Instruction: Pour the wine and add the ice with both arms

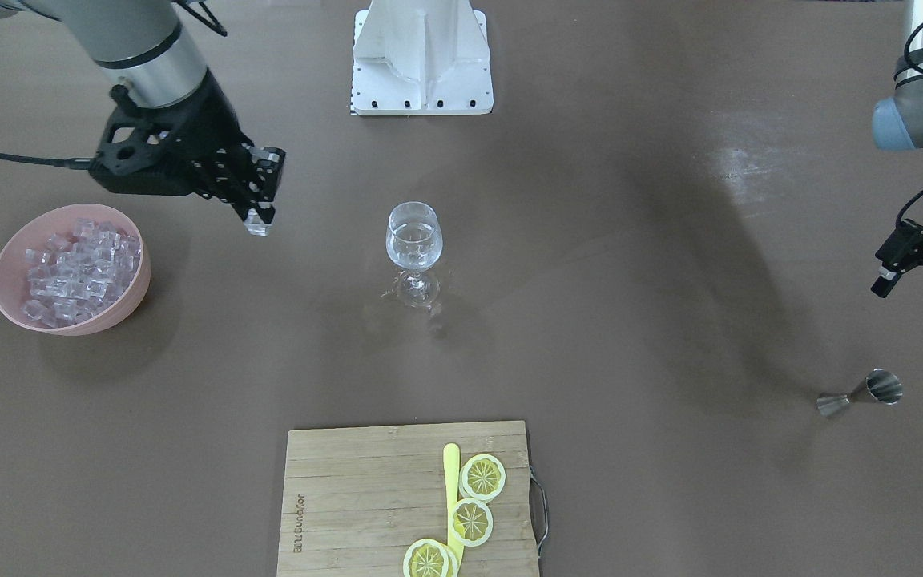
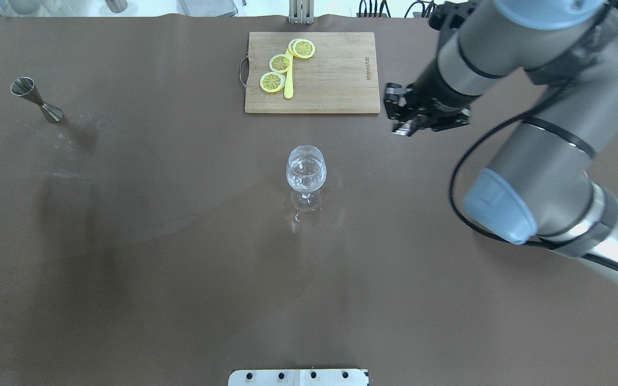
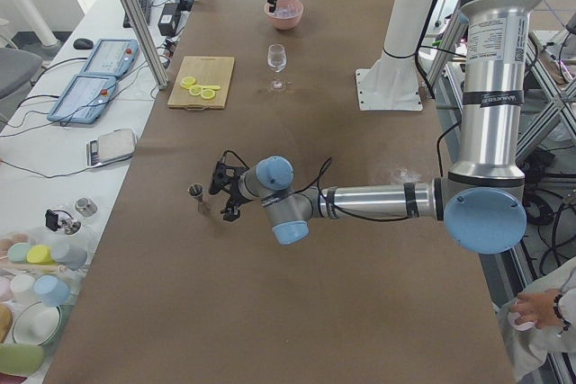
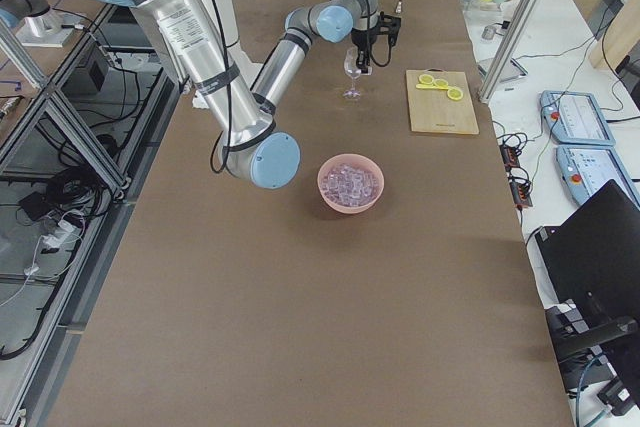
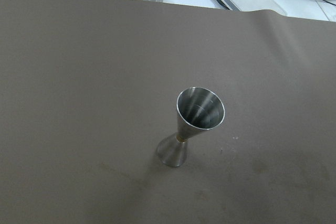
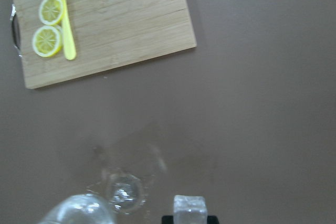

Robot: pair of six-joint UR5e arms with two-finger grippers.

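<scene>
The ice cube [image 1: 257,224] hangs under the gripper's fingers and the way to the glass is open, so my right gripper should next carry the cube until it is over the glass's rim [image 1: 414,213].
A stemmed wine glass [image 1: 413,250] stands mid-table with clear wine [image 1: 413,238] in its bowl. My right gripper [image 1: 258,218] hovers between the pink bowl and the glass, shut on one clear ice cube [image 1: 255,227]. The right wrist view has that cube [image 6: 190,209] at the bottom edge, beside the glass [image 6: 79,214]. The pink bowl [image 1: 9,300] holds a pile of ice [image 1: 77,264]. My left gripper [image 1: 910,290] stands open and empty, apart from the upright steel jigger [image 1: 862,394]. In the left wrist view the jigger [image 5: 193,124] looks empty.
A wooden cutting board [image 1: 349,489] with lemon slices [image 1: 482,477] and a yellow knife [image 1: 452,497] lies at the table's far edge from the robot. The white base block [image 1: 421,60] sits on the robot's side. A person's hand [image 3: 526,308] shows at the left-side view's corner.
</scene>
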